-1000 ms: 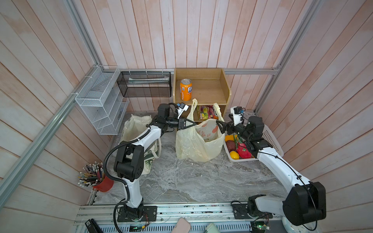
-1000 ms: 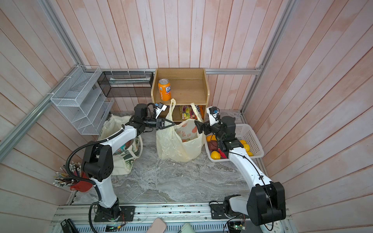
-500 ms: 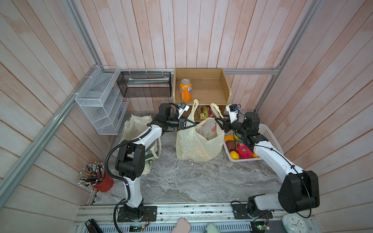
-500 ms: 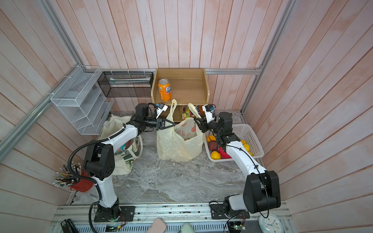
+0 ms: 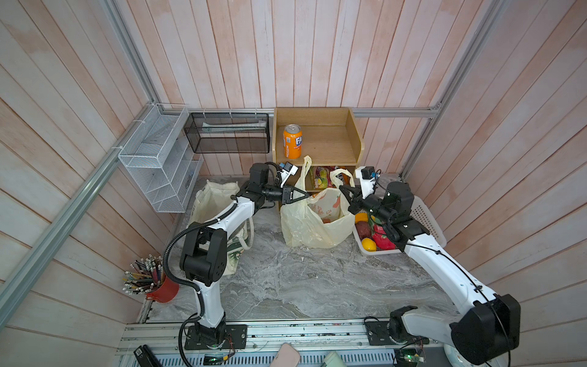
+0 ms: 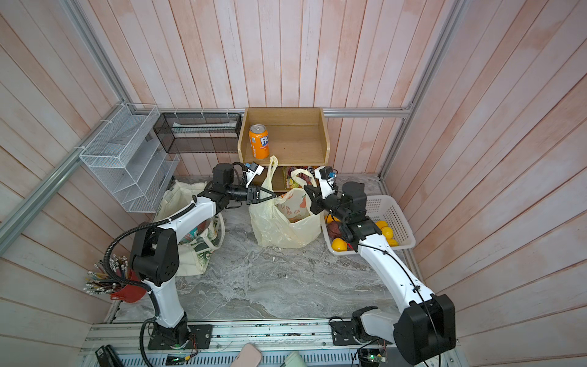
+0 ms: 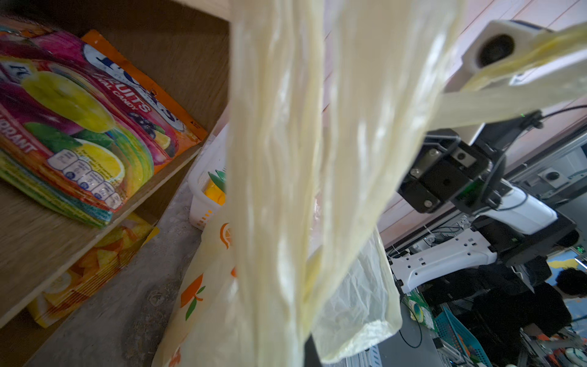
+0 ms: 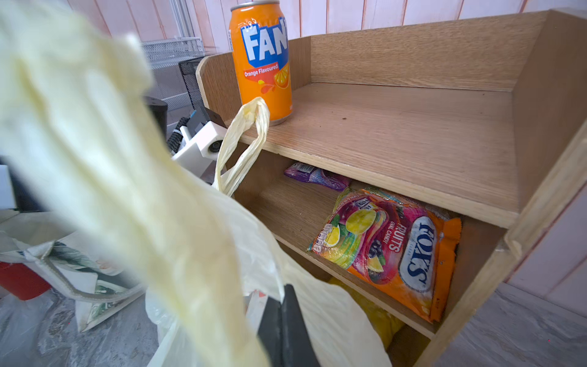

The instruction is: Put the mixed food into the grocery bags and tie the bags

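Observation:
The pale-yellow bag's opening (image 5: 326, 205) is wide open with its handles pulled apart, so next my right gripper brings its handle inward over to the other handle (image 5: 303, 176) before tying.
The pale-yellow plastic grocery bag (image 5: 314, 222) printed with oranges stands mid-table in both top views, its mouth stretched between my two grippers. My left gripper (image 5: 303, 196) is shut on the bag's left handle (image 7: 279, 190), which runs up past its camera. The right gripper (image 5: 343, 189) is shut at the base of the right handle (image 5: 341, 176); its fingers (image 8: 282, 321) are pressed together on the thin film. The cream canvas tote (image 5: 212, 203) slumps at the left, untouched. Pinkish contents show faintly through the plastic bag. I can make out mixed food in the white basket: orange, yellow and red produce.
A wooden shelf (image 5: 327, 146) behind the bag carries an orange soda can (image 5: 292, 141), with candy packets (image 8: 390, 251) below. A white basket (image 5: 425, 219) of mixed food lies under my right forearm. A wire rack (image 5: 158, 159), a black mesh tray (image 5: 228, 136) and a pencil cup (image 5: 165, 290) line the left.
My right gripper shifted only slightly at the bag's right handle and went from open to shut on it. The left gripper kept its hold without moving.

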Robot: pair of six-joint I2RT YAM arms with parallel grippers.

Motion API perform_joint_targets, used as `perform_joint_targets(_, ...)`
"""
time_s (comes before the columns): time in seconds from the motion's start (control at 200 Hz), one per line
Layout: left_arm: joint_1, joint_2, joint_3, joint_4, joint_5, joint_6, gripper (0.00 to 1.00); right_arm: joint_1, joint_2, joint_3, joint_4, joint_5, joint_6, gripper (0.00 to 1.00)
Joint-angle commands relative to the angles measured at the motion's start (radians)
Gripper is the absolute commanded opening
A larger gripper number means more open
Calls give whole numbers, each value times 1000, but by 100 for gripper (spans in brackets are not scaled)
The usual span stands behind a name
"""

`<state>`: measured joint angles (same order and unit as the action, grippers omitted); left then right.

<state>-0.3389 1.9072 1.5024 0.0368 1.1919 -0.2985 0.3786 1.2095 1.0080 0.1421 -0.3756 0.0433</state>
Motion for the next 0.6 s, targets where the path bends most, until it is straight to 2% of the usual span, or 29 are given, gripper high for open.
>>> perform_joint_targets(0.0,-12,-48,-17,-7,-43,2,0,112,-15,-7,-119,294,-71,0)
perform_joint_targets(0.14,-18,-47,-19,-20,-27,10,0,254,43,16,-178,621,-169,0)
perform_joint_targets(0.24,-24,-43,-16,-30,-10,27,0,304,120,57,-207,753,-249,0)
perform_joint_targets(0.335,-31,-38,-8,-72,6,71,0,329,173,109,-227,804,-301,0)
perform_joint_targets(0.595,-22,-37,-7,-177,35,185,0,330,213,186,-240,764,-359,0)
